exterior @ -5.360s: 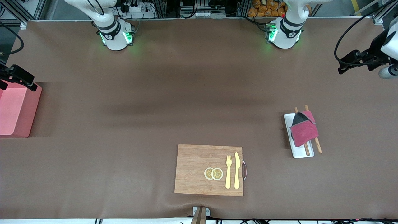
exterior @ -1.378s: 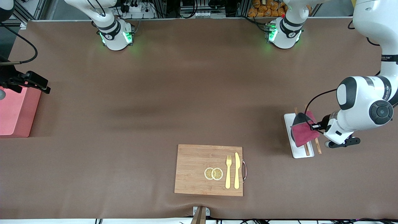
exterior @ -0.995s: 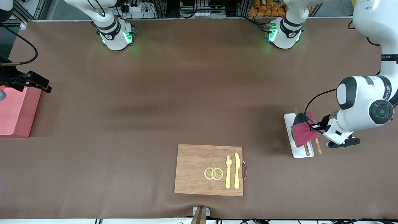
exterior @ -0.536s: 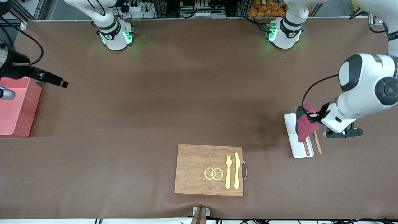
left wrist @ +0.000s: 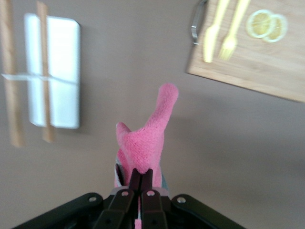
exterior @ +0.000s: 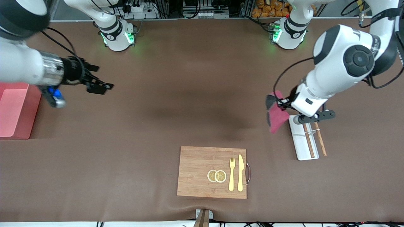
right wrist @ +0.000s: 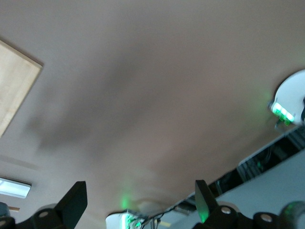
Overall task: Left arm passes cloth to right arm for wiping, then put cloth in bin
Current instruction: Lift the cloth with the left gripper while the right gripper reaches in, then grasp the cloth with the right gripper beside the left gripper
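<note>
The magenta-red cloth's corners (exterior: 273,129) spread out loosely around my left gripper, so I expect the cloth (exterior: 278,115) to hang limp and change its shape when I carry it.
My left gripper (exterior: 283,104) is shut on the magenta-red cloth (exterior: 277,118), which hangs in the air over the bare table beside the white tray. In the left wrist view the cloth (left wrist: 150,138) sticks out from the closed fingers of the left gripper (left wrist: 141,174). My right gripper (exterior: 100,87) is open and empty over the table toward the right arm's end, a little past the salmon-pink bin (exterior: 12,108). In the right wrist view the right gripper (right wrist: 138,193) has its fingers wide apart with nothing between them.
A white tray (exterior: 299,148) with two wooden chopsticks (exterior: 320,142) lies toward the left arm's end. A wooden board (exterior: 195,173) with a yellow fork (exterior: 232,175), a knife (exterior: 240,173) and lemon slices (exterior: 216,176) lies near the front edge.
My left gripper closed on the cloth, lifted it off the tray and carried it toward the table's middle. My right arm swung from over the bin toward the middle.
</note>
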Tool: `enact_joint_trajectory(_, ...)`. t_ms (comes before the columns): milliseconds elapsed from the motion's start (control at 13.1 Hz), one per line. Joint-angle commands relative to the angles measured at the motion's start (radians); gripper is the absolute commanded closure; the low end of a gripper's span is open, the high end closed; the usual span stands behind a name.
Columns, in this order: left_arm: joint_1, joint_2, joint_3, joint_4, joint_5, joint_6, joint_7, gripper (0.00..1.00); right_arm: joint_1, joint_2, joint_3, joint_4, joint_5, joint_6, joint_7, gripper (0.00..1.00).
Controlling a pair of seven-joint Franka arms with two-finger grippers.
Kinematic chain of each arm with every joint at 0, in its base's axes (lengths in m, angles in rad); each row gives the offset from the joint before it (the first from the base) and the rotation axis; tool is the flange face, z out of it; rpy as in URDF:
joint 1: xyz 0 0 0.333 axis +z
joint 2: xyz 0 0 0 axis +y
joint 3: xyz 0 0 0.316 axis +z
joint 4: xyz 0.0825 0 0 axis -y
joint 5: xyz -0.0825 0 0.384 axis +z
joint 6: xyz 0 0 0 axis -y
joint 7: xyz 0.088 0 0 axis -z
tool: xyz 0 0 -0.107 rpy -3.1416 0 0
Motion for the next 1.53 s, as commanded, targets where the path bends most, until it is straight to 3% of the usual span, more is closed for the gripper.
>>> enact_joint_trajectory(0, -0.017, 0.019, -0.073, 0.07, -0.057, -0.024, -0.212, 1.0, 0.02, 0.103, -0.008, 0.02, 0.156, 0.003, 0.142, 0.0)
enact_joint_trajectory(77, -0.037, 0.035, -0.079, 0.107, -0.061, -0.024, -0.279, 1.0, 0.018, 0.138, -0.008, 0.019, 0.219, 0.034, 0.169, 0.0)
enact_joint_trajectory(383, -0.172, 0.089, -0.081, 0.17, -0.123, 0.022, -0.545, 1.0, 0.073, 0.241, -0.007, 0.017, 0.299, 0.175, 0.204, 0.0)
enact_joint_trajectory(689, -0.275, 0.146, -0.078, 0.215, -0.121, 0.104, -0.765, 1.0, 0.118, 0.316, -0.008, 0.017, 0.495, 0.247, 0.24, 0.0)
enact_joint_trajectory(995, -0.384, 0.212, -0.07, 0.261, -0.117, 0.198, -0.919, 1.0, 0.162, 0.349, -0.007, 0.017, 0.525, 0.264, 0.24, 0.0)
enact_joint_trajectory(1378, -0.438, 0.284, -0.067, 0.287, -0.118, 0.347, -1.049, 1.0, 0.23, 0.353, -0.008, -0.012, 0.597, 0.267, 0.24, 0.0)
enact_joint_trajectory(1455, -0.445, 0.292, -0.067, 0.293, -0.118, 0.369, -1.058, 1.0, 0.241, 0.355, -0.008, -0.015, 0.597, 0.269, 0.238, 0.04)
